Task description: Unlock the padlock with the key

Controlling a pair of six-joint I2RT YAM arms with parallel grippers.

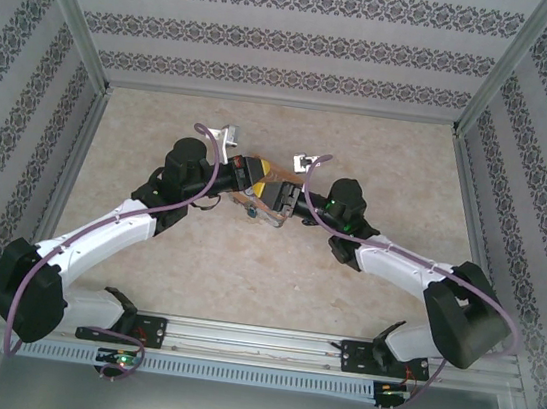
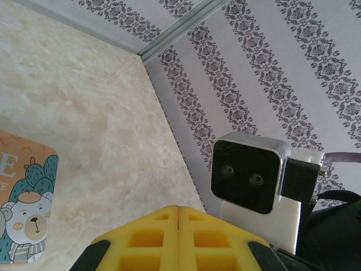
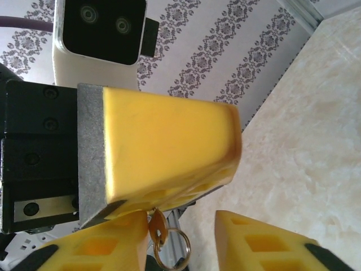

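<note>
The key's blade [image 3: 152, 213] sits between my left gripper's fingers, so my right gripper should grab the key by its head [image 3: 159, 227] to free my left gripper for the padlock.
A small brass key [image 3: 156, 224] with a silvery ring [image 3: 172, 252] hangs from the tips of my left gripper's yellow fingers [image 3: 169, 147]. The blade is tucked into their seam. In the left wrist view my left gripper [image 2: 179, 212] is pressed shut. My right gripper [image 3: 181, 223] sits just below with its jaws apart. Its left finger [image 3: 107, 248] lies against the key and its right finger [image 3: 265, 243] stands clear. Both grippers meet above the table's middle, left gripper [image 1: 260, 173] and right gripper [image 1: 282, 201]. The padlock is hidden from me.
An orange-and-teal cartoon bear tin [image 2: 22, 209] lies on the beige marbled table [image 2: 84, 101], below the arms in the top view as the tin [image 1: 244, 201]. Patterned walls [image 1: 295, 41] close in the back and sides. The right wrist camera [image 2: 248, 175] faces my left fingers closely.
</note>
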